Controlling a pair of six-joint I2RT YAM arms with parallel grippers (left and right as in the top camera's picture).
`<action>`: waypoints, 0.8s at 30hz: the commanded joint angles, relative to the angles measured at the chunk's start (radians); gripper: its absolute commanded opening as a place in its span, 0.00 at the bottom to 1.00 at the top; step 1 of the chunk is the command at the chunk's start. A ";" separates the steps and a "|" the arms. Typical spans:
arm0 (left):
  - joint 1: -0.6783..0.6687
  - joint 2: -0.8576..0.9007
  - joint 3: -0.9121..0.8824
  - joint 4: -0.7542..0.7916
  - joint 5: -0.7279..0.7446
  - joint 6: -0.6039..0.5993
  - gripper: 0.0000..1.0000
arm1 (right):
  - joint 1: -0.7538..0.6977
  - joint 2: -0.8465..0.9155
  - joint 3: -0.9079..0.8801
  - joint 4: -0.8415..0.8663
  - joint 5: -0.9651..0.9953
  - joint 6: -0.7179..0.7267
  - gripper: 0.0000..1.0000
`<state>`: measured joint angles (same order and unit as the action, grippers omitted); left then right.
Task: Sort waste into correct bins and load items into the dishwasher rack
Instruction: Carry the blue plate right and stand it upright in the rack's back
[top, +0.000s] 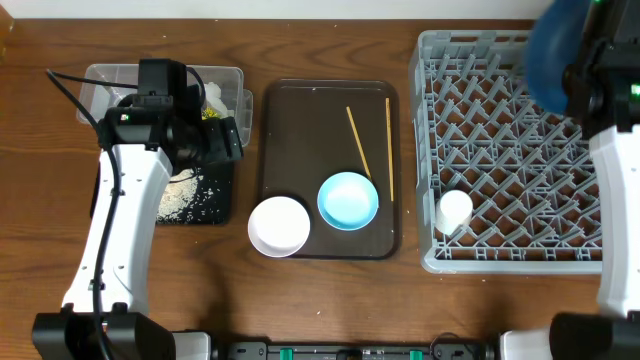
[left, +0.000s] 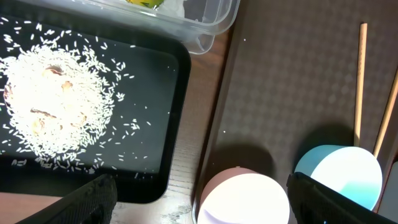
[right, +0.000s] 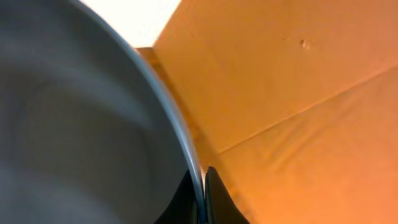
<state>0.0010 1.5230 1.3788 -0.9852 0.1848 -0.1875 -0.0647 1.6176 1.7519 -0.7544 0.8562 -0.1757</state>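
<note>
The dark blue plate (top: 555, 56) is hanging on edge above the empty back of the rack. My right gripper should keep moving it down until the plate's lower edge rests among the rack's pegs (top: 556, 135).
My right gripper (top: 580, 75) is shut on the rim of the dark blue plate (top: 550, 45) and holds it tilted above the back of the grey dishwasher rack (top: 510, 150). The right wrist view shows the jaws (right: 203, 186) pinching the plate (right: 74, 124). A small white cup (top: 454, 210) sits in the rack. My left gripper (top: 215, 140) is open and empty (left: 202, 193) over the gap between the black tray (left: 168, 124) of rice scraps (left: 53, 106) and the white bowl (left: 245, 199). The clear tub (top: 165, 80) holds a yellow-green wrapper (left: 144, 3) and white tissue (top: 214, 96).
A dark brown serving tray (top: 320, 130) in the middle carries the white bowl (top: 278, 226), the light blue bowl (top: 348, 199) and two wooden chopsticks (top: 360, 143). The left arm covers part of the clear tub and the black tray (top: 205, 205).
</note>
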 joint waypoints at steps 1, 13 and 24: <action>0.003 -0.008 0.019 -0.001 0.006 -0.005 0.90 | -0.042 0.052 0.000 0.058 0.061 -0.284 0.01; 0.003 -0.008 0.019 -0.001 0.006 -0.005 0.90 | -0.099 0.284 0.000 0.328 0.173 -0.642 0.01; 0.003 -0.008 0.019 -0.001 0.006 -0.005 0.90 | -0.087 0.394 0.000 0.338 0.176 -0.678 0.01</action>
<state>0.0010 1.5230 1.3788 -0.9844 0.1848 -0.1875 -0.1535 1.9812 1.7512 -0.4042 1.0134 -0.8337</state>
